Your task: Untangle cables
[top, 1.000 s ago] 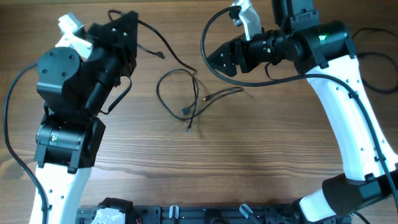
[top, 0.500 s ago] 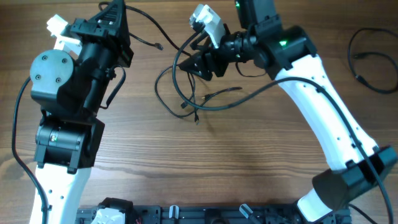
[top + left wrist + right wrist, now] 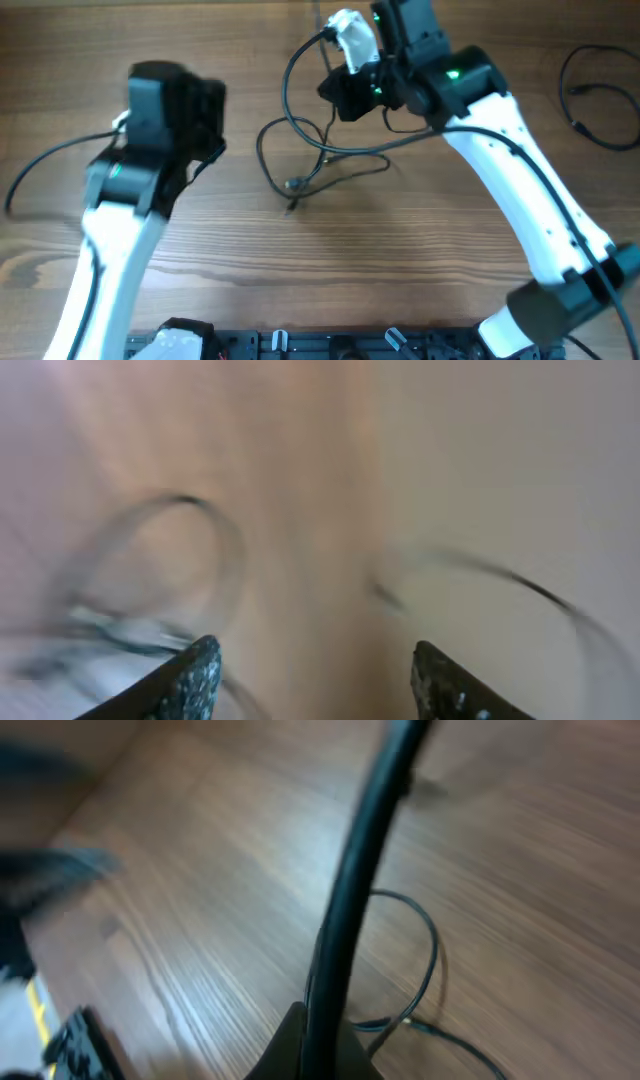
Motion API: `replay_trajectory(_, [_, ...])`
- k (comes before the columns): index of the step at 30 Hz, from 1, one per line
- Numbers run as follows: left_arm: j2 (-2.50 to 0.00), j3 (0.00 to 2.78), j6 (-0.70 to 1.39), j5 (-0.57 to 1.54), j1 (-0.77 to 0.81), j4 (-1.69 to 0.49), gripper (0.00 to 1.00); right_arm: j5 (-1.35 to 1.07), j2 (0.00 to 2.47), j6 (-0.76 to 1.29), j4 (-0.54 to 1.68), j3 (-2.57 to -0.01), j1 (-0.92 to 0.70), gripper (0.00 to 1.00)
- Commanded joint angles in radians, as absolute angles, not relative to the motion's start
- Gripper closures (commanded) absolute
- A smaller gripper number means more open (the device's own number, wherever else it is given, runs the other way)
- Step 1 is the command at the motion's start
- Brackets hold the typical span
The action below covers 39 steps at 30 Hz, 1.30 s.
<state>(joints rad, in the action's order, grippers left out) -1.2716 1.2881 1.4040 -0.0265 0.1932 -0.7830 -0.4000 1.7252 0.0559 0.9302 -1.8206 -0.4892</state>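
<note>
Next, I lift the cable in my right gripper clear and carry it with that gripper toward the separate curled cable [image 3: 598, 92], because it still trails into the crossed loops [image 3: 325, 152].
The cables [image 3: 300, 160] lie as a loose tangle of thin black loops on the wooden table, between the two arms. My right gripper [image 3: 330, 108] is at the top of the tangle, and a strand rises to its tips. In the right wrist view its jaws [image 3: 322, 1045] are shut on a cable, with thin loops [image 3: 425, 955] on the wood beyond. A thick black arm cable [image 3: 365, 850] crosses in front of them. My left gripper [image 3: 318, 682] is open with nothing between its fingers, and its view is blurred. Faint cable loops [image 3: 190, 550] show beyond it. The left arm [image 3: 170, 100] is left of the tangle.
Another thin black cable [image 3: 590, 90] curls at the far right edge of the table. The right arm's own thick cable [image 3: 290, 70] arcs above the tangle. A black rack [image 3: 300, 345] runs along the front edge.
My left gripper has opened and its arm has swung fast, blurring it. My right gripper has closed at the top of the tangle, and the loops have shifted slightly.
</note>
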Motion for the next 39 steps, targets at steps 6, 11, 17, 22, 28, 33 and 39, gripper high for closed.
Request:
replay_trajectory(6, [-1.656, 1.281, 0.760, 0.331, 0.206, -0.881, 0.42, -0.254, 1.664, 0.175, 0.891, -1.825, -0.492, 0.96])
replay_trajectory(11, [-1.781, 1.276, 0.708, 0.413, 0.207, -0.876, 0.48, -0.202, 1.664, 0.245, 0.726, -1.825, -0.492, 0.96])
replay_trajectory(17, [-1.795, 1.276, 0.657, 0.561, 0.207, -0.876, 0.47, -0.099, 1.764, 0.265, 0.513, -1.825, -0.493, 0.96])
replay_trajectory(22, [-1.795, 1.277, 0.658, 0.565, 0.207, -0.872, 0.47, -0.161, 1.927, 0.210, 0.487, -1.825, -0.501, 0.96])
replay_trajectory(28, [-1.795, 1.277, 0.658, 0.565, 0.207, -0.872, 0.47, -0.173, 1.981, 0.060, 0.266, -1.825, -0.501, 0.96])
replay_trajectory(33, [-1.795, 1.277, 0.659, 0.564, 0.207, -0.868, 0.47, -0.173, 1.955, -0.162, -0.016, -1.825, -0.501, 0.96])
replay_trajectory(39, [-1.795, 1.277, 0.659, 0.564, 0.207, -0.863, 0.47, -0.158, 1.872, -0.338, -0.067, -1.825, -0.516, 0.96])
